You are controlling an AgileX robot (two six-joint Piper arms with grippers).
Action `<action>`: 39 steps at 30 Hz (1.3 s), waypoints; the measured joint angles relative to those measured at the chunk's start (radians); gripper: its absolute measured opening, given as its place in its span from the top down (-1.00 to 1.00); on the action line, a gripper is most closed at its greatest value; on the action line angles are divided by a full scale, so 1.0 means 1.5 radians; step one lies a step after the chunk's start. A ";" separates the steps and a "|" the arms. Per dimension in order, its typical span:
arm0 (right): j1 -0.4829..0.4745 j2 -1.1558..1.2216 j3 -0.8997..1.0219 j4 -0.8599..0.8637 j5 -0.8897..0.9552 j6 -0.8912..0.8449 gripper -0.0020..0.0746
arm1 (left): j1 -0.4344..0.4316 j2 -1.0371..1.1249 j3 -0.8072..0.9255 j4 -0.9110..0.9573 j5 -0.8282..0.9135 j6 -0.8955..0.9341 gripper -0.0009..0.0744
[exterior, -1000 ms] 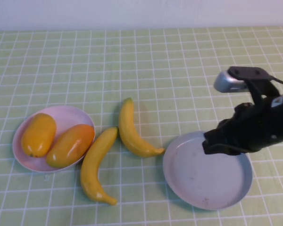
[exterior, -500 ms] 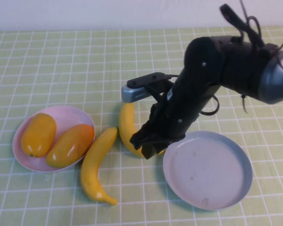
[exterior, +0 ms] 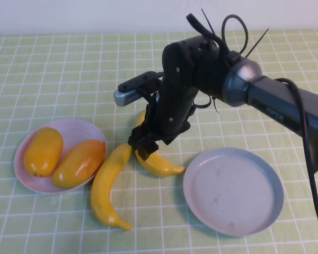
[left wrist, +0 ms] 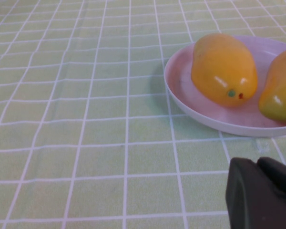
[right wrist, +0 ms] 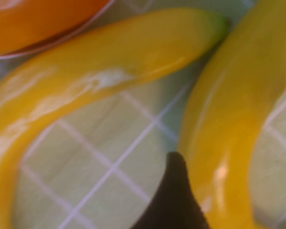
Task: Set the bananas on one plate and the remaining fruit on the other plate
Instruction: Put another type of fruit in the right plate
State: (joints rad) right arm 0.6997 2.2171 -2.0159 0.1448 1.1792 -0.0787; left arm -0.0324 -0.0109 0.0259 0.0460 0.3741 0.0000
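Note:
My right gripper should keep going down, as a finger is in the gap (right wrist: 152, 136) between the bananas, and close on the middle of the banana (right wrist: 226, 131) nearer the grey-blue plate.
Two bananas lie on the cloth between the plates: one (exterior: 108, 185) (right wrist: 109, 62) next to the pink plate, the other (exterior: 160, 165) (right wrist: 229, 119) partly under my right arm. My right gripper (exterior: 142, 149) is down over this second banana, open, with one dark finger (right wrist: 174, 195) close beside it. The other fruit, two orange-yellow pieces (exterior: 42, 151) (exterior: 79, 163), rests on the pale pink plate (exterior: 74, 126) (left wrist: 200, 107). The grey-blue plate (exterior: 233, 190) holds nothing. My left gripper (left wrist: 262, 191) is shut, low over the cloth near the pink plate.
A green checked cloth (exterior: 69, 69) covers the whole table up to a white wall at the back. My right arm (exterior: 244, 90) stretches from the right edge across the table above the grey-blue plate.
My right arm swung left from above the grey-blue plate to the bananas and came down over the right-hand one. Its jaws opened. Fruit and plates stayed put.

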 joint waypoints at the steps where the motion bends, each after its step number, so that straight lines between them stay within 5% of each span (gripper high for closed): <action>1: 0.000 0.008 -0.010 -0.010 0.000 0.000 -0.34 | 0.000 0.000 0.000 0.000 0.000 0.000 0.97; 17: 0.007 0.083 -0.037 -0.027 -0.055 0.000 -0.34 | 0.000 0.000 0.000 0.000 0.001 0.000 0.97; 20: 0.007 0.086 -0.037 -0.028 -0.057 0.000 -0.22 | 0.000 0.000 0.000 0.000 0.001 0.000 0.97; 23: 0.007 0.086 -0.037 -0.031 -0.059 0.000 0.11 | 0.000 0.000 0.000 0.000 0.001 0.000 0.97; 31: 0.007 0.049 -0.034 -0.038 -0.044 0.000 0.12 | 0.000 0.000 0.000 0.000 0.001 0.000 0.97; 39: -0.004 -0.134 0.161 -0.041 -0.111 0.039 0.12 | 0.000 0.000 0.000 0.000 0.001 0.000 0.97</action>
State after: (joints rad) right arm 0.6942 2.0159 -1.7741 0.0837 1.0123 -0.0199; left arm -0.0324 -0.0109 0.0259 0.0460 0.3758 0.0000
